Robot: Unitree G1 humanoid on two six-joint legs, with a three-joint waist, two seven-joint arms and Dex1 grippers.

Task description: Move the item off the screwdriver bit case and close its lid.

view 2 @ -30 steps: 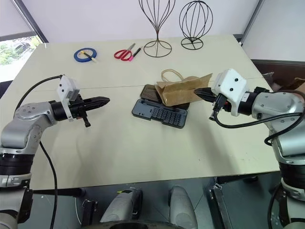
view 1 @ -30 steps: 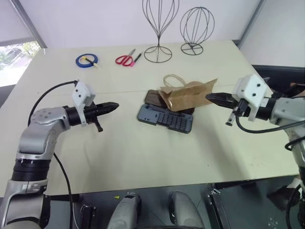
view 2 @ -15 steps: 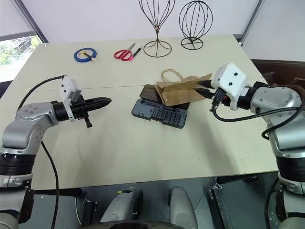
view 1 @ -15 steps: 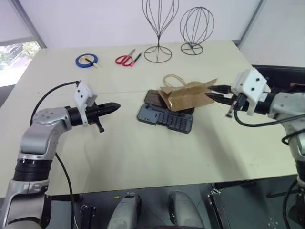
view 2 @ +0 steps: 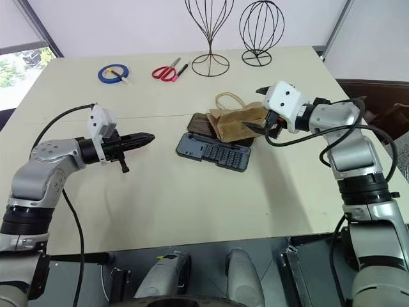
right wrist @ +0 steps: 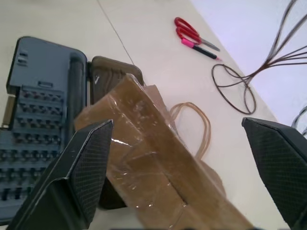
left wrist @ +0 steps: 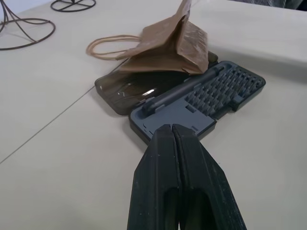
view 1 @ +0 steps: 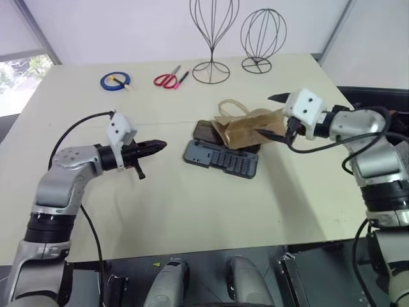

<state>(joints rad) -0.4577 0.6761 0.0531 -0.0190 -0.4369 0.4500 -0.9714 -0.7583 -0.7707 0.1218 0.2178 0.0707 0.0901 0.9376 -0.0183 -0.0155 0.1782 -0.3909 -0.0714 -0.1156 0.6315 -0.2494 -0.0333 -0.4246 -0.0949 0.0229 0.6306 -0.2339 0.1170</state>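
Observation:
I keep reaching over the paper bag's end (view 1: 273,121) with my right gripper, as its open fingers straddle the paper bag's long fold (right wrist: 180,151), until they close on that fold.
The item, a crumpled brown paper bag (view 1: 246,128) with beige loop handles, lies across the brown translucent lid (view 1: 204,132) of the open screwdriver bit case. Its dark grey tray (view 1: 220,158) of bits lies nearer me, uncovered. My right gripper (view 1: 275,116) is open, its two fingers standing wide on either side of the bag's (right wrist: 144,158) right end, without pinching it. My left gripper (view 1: 156,147) is shut and empty. It hovers over the table left of the case, pointing at the tray (left wrist: 206,93).
At the table's far side lie a blue tape roll (view 1: 115,81) and red scissors (view 1: 167,80). Two black wire stands (view 1: 212,38) (view 1: 262,38) rise behind the case. A cable trails from each wrist.
My right gripper has opened wide and moved forward to the left, so its fingers now flank the bag's right end. The left arm has stayed nearly still.

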